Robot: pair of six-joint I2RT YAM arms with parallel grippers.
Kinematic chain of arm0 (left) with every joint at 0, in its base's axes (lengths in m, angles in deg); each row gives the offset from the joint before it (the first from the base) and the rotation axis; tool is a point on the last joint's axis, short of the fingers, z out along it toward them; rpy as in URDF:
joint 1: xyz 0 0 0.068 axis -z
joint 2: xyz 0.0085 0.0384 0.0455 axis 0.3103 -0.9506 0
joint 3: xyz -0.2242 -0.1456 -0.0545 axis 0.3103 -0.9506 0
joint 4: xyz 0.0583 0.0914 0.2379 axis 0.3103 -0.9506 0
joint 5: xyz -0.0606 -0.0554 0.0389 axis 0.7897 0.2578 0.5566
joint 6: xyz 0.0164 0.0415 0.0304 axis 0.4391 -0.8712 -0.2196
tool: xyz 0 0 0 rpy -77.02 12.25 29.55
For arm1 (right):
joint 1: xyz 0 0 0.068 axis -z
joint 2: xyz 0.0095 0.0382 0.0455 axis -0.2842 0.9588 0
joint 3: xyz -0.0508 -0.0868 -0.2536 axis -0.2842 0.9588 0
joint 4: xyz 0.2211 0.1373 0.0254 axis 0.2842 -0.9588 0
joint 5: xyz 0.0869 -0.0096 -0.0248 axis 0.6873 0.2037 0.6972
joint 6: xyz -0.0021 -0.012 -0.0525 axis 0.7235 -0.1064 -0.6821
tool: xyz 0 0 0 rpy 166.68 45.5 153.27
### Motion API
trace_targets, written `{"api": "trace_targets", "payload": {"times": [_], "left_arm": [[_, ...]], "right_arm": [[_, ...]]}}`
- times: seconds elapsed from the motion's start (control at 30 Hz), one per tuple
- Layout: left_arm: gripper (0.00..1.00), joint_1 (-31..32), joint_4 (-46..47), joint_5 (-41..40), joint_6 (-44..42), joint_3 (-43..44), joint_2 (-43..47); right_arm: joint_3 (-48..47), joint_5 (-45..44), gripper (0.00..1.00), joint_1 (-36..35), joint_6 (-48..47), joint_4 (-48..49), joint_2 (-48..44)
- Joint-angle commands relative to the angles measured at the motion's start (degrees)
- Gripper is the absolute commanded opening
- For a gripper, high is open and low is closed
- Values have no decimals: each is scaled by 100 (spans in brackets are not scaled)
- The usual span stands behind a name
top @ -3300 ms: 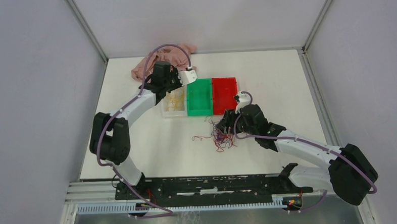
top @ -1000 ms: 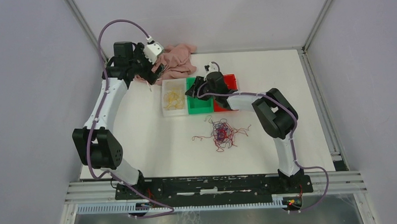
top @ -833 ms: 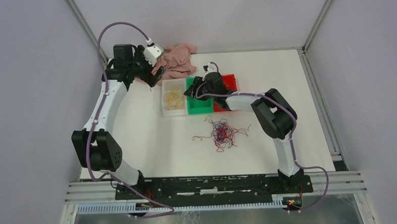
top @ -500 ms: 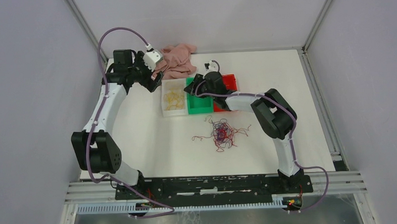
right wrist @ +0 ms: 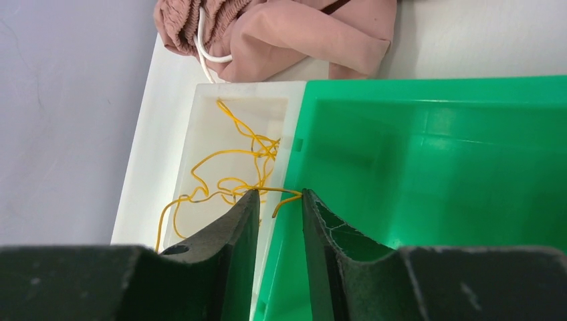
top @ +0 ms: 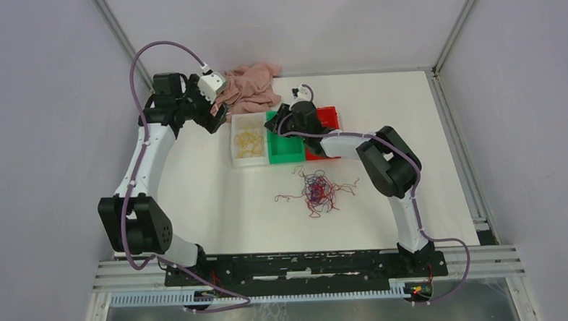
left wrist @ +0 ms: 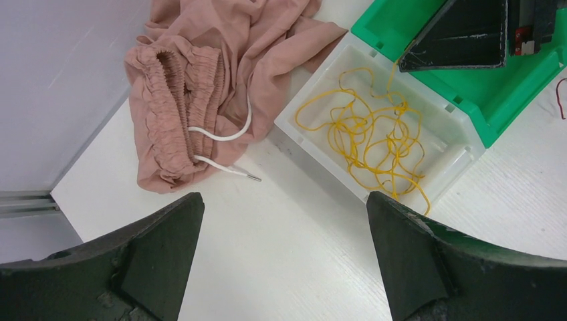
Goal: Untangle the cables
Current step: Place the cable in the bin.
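Note:
My right gripper has the yellow cable's end (right wrist: 279, 208) past the white bin's side over the green bin, so I should swing back and leave it inside the white bin (top: 248, 138) before untangling.
A tangle of red and purple cables (top: 318, 190) lies on the table's middle. Yellow cables (top: 249, 140) sit loose in the white bin (left wrist: 294, 127). My right gripper (right wrist: 280, 194) hovers over the wall between the white bin and the green bin (right wrist: 434, 167). Its jaws are narrow but still apart, and one end of a yellow cable (right wrist: 287, 195) crosses the gap at the tips. My left gripper (left wrist: 284, 200) is wide open and holds nothing, above bare table just left of the white bin.
A pink garment (top: 252, 86) with a white drawstring (left wrist: 220, 134) is crumpled at the table's back left. A red bin (top: 328, 119) stands to the right of the green bin (top: 286, 149). Grey walls enclose the table.
My right gripper's jaws have narrowed over the edge between the white and green bins. The left gripper has drifted left, away from the garment, and has opened wide.

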State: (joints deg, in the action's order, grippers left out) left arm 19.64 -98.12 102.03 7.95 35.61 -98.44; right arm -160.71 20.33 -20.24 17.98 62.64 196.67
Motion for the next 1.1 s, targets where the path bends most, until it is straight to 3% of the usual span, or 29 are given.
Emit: {"api": "trace_targets", "payload": {"times": [0.0,0.23,0.67,1.07], "left_arm": [[98,-43,184,234,147,-94,264],[98,-60,202,270,166,-159,301],[98,-126,312,270,228,-240,312],[98,-190,403,305,270,-309,354]], "right_arm": [[-281,-252,35,-47,-340,206,-86],[-639,-239,41,-79,-707,-149,-59],[-1375,-379,35,-462,-1597,-1360,216],[-2081,-1219,34,-818,-2001,-2697,669]]}}
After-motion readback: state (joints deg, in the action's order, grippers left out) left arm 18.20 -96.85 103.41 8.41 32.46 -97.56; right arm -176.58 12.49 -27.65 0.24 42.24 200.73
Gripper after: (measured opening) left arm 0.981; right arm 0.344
